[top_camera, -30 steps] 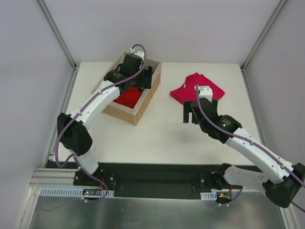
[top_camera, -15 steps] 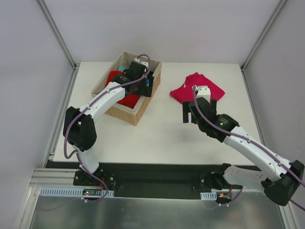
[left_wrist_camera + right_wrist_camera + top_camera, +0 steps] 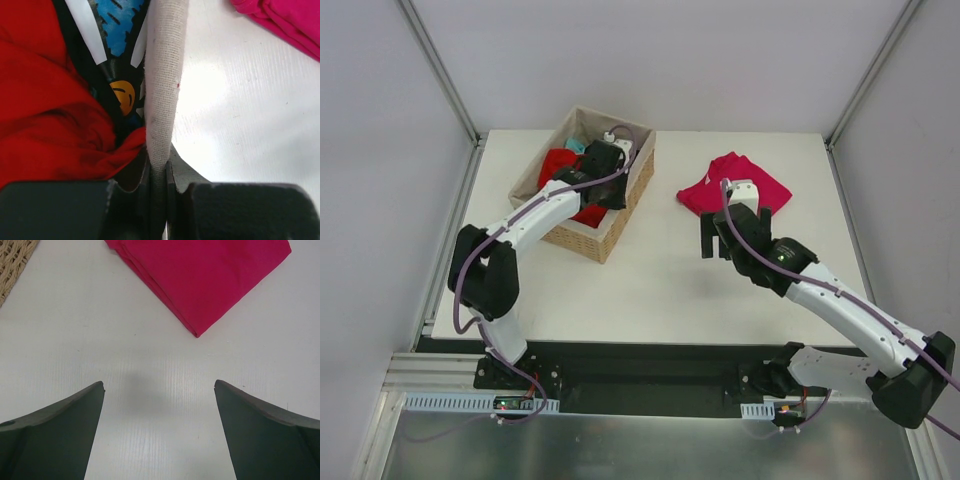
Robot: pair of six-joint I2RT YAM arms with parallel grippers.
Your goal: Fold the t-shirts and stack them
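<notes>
My left gripper keeps moving the basket until it reaches the far corner [image 3: 504, 145] beside the basket, because it is pinching the basket's rim [image 3: 645, 153] and that corner is open.
A bright red t-shirt [image 3: 560, 166] lies crumpled inside the wicker basket [image 3: 582, 243]; the left wrist view shows the red t-shirt [image 3: 45, 125] left of the basket's cloth-lined rim [image 3: 162, 90]. My left gripper [image 3: 618, 190] [image 3: 159, 172] is shut on that rim at the basket's right side, one finger inside and one outside. A folded magenta-pink t-shirt [image 3: 735, 185] [image 3: 205, 275] lies on the table at the far right. Just in front of it my right gripper [image 3: 735, 228] [image 3: 159, 385] hangs open over bare table, holding nothing.
A blue-and-black patterned garment [image 3: 117, 30] with white stripes and a yellow face lies in the basket behind the red shirt. The white table [image 3: 660, 270] ends at metal frame posts on both sides. A corner of the basket [image 3: 12, 260] shows in the right wrist view.
My left gripper moved down onto the basket's right rim and closed on it. More of the red shirt now shows. The right arm barely shifted.
</notes>
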